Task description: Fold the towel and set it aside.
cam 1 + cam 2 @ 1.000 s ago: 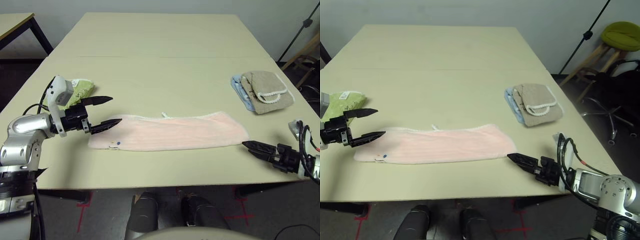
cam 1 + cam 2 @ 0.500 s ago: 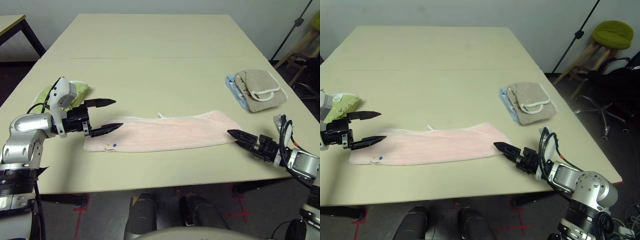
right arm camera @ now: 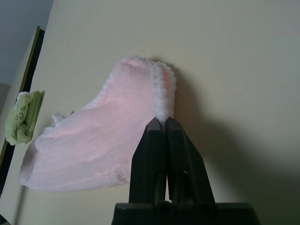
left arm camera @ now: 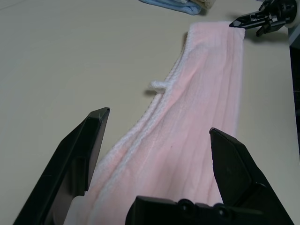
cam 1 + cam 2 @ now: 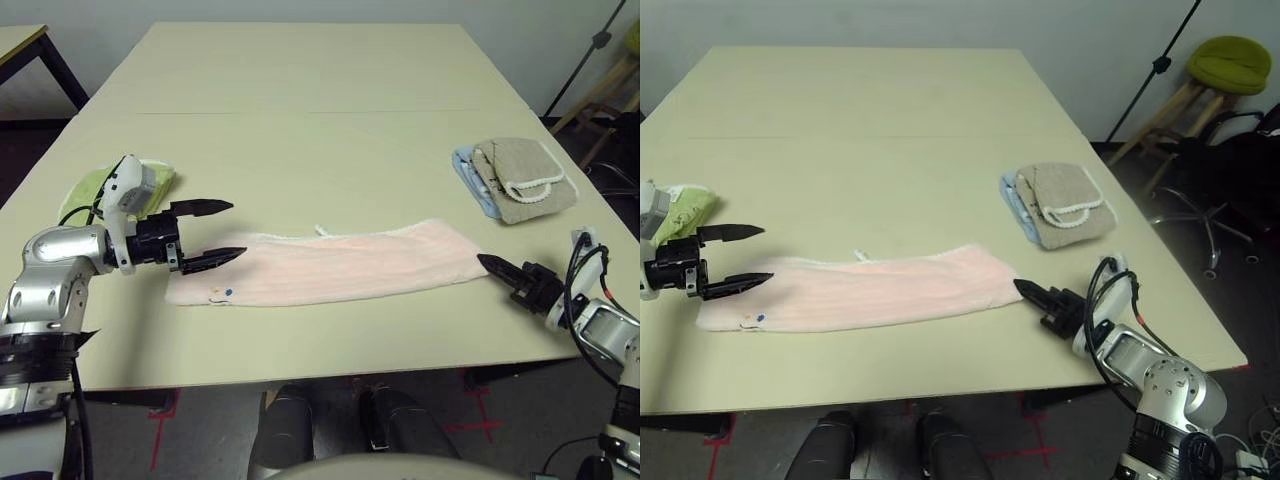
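A pull only drags the towel, because the towel's logo end [image 5: 220,292] lies loose under my open left gripper. Next, my right gripper folds the pinched corner over the middle [image 5: 342,268].
The pale pink towel [image 5: 340,265] lies flat in a long strip across the near part of the table, its small blue logo at the left end. My left gripper [image 5: 236,229] hovers open over that left end, one finger above the towel and the other over the table just beyond its far edge [image 4: 159,121]. At the near right corner of the towel, my right gripper [image 5: 483,262] is shut, its tips pinching the white edging [image 3: 162,121]. That corner sits slightly raised off the table.
A light green towel [image 5: 150,180] lies behind my left arm. Folded beige and blue towels [image 5: 520,180] are stacked at the right of the table. The table's front edge [image 5: 330,368] runs just below the towel. A green stool [image 5: 1230,65] stands off to the right.
My right gripper has gone from open to shut, pinching the towel's right corner. The left gripper stays open over the left end. The camera has shifted a little.
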